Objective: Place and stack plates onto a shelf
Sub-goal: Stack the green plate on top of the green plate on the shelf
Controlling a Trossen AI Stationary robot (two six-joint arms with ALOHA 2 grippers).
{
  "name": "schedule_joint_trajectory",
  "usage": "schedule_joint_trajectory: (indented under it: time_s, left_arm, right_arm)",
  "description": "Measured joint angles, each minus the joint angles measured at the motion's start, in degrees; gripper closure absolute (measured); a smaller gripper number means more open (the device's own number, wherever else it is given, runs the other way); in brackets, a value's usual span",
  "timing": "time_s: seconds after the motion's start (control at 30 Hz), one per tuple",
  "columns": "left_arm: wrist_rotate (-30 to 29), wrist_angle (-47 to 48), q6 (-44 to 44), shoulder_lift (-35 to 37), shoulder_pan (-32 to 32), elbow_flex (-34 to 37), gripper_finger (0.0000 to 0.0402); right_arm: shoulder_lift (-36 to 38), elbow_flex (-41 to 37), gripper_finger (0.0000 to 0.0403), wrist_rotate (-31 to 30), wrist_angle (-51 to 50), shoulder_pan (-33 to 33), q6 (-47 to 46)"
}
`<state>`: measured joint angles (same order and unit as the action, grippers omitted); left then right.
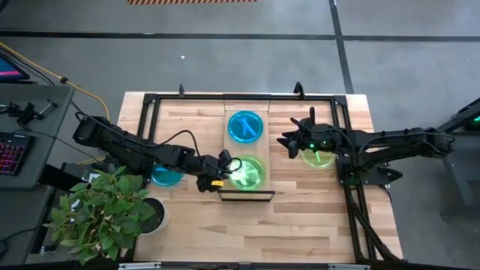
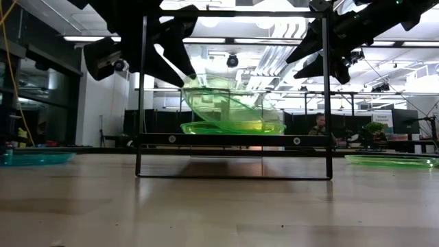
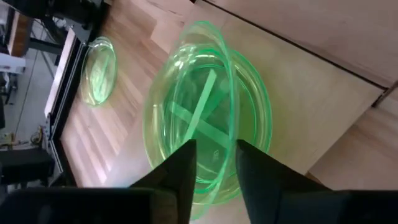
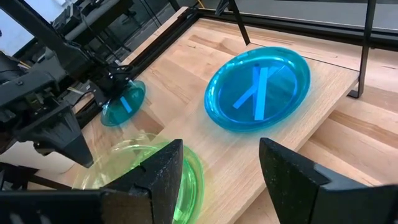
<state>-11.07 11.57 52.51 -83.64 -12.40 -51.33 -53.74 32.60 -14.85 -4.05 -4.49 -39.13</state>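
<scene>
The tilted green plate's held rim [image 3: 232,106] is high above the flat green plate, so the robot's left gripper should open first and then gently push that rim [image 2: 192,88] into place with its fingers closed.
The shelf [image 1: 234,150] stands mid-table on a black frame. A cyan-blue plate [image 1: 244,127] lies flat on its far half. On its near half a lime-green plate [image 2: 233,127] lies flat, and a second green plate [image 3: 193,106] leans tilted on it. My left gripper [image 1: 225,166] is partly open around this tilted plate at the shelf's left side. My right gripper [image 1: 287,140] is open and empty right of the shelf, beside a green plate [image 1: 319,157] lying on the table. Another blue plate [image 1: 166,177] lies on the table left of the shelf. My left gripper has the tilted green plate's rim [image 3: 214,186] on its left side between its two fingers [image 3: 183,171]. The fingers come from the table's left, slanting down. The held side is raised, and the opposite low edge [image 2: 271,122] rests on the flat green plate below.
A potted plant [image 1: 105,214] stands at the table's near left corner under my left arm. A black metal frame [image 1: 345,142] runs along the table's far, left and right sides. Bare wood lies near the front edge [image 1: 262,232]. A person [image 2: 317,125] sits in the room beyond.
</scene>
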Motion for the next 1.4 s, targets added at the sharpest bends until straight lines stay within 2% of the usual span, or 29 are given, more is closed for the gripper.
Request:
schedule_joint_trajectory:
  time_s: [0.3, 0.6, 0.7, 0.77, 0.83, 0.9, 1.07, 1.1, 1.2, 1.4]
  left_arm:
    - [-1.2, 1.1, -7.6, 0.0, 0.0, 0.0, 0.0242]
    - [-5.9, 9.2, -15.5, 1.6, 0.4, 0.1, 0.0229]
    - [-3.8, 12.1, -24.6, 4.2, 2.9, 0.0, 0.0229]
    - [1.9, 11.7, -34.1, 5.5, 5.3, 0.0, 0.023]
    - [7.6, 11.4, -42.0, 6.2, 7.3, 0.0, 0.0239]
    - [9.8, 10.7, -47.0, 6.1, 8.2, 0.0, 0.0263]
    - [11.3, 12.1, -57.4, 3.3, 8.6, 0.0, 0.038]
    - [11.8, 11.7, -60.6, 2.4, 8.6, 0.0, 0.039]
    - [12.1, 12.9, -66.8, -0.5, 8.6, 0.0, 0.0393]
    - [12.2, 10.7, -69.9, -5.3, 7.8, 0.0, 0.0401]
  right_arm:
    - [0.0, 0.0, 0.0206, 0.0, 0.0, 0.0, 0.1]
    - [0.0, 0.0, 0.0206, 0.0, 0.0, 0.0, -0.4]
    - [0.0, 0.0, 0.0206, 0.0, 0.3, 0.0, -1.0]
    - [0.0, 0.0, 0.0206, 0.0, 0.3, 0.0, -1.0]
    - [0.0, 0.0, 0.0206, 0.0, 0.4, 0.0, -1.0]
    - [0.0, 0.0, 0.0206, 0.0, 0.4, 0.0, -1.0]
    - [0.0, 0.0, 0.0206, 0.0, 0.3, 0.0, -1.0]
    - [0.0, 0.0, 0.0206, 0.0, 0.2, 0.0, -1.0]
    - [0.0, 0.0, 0.0206, 0.0, 0.2, 0.0, -1.0]
    - [0.0, 0.0, 0.0206, 0.0, -0.2, 0.0, -1.0]
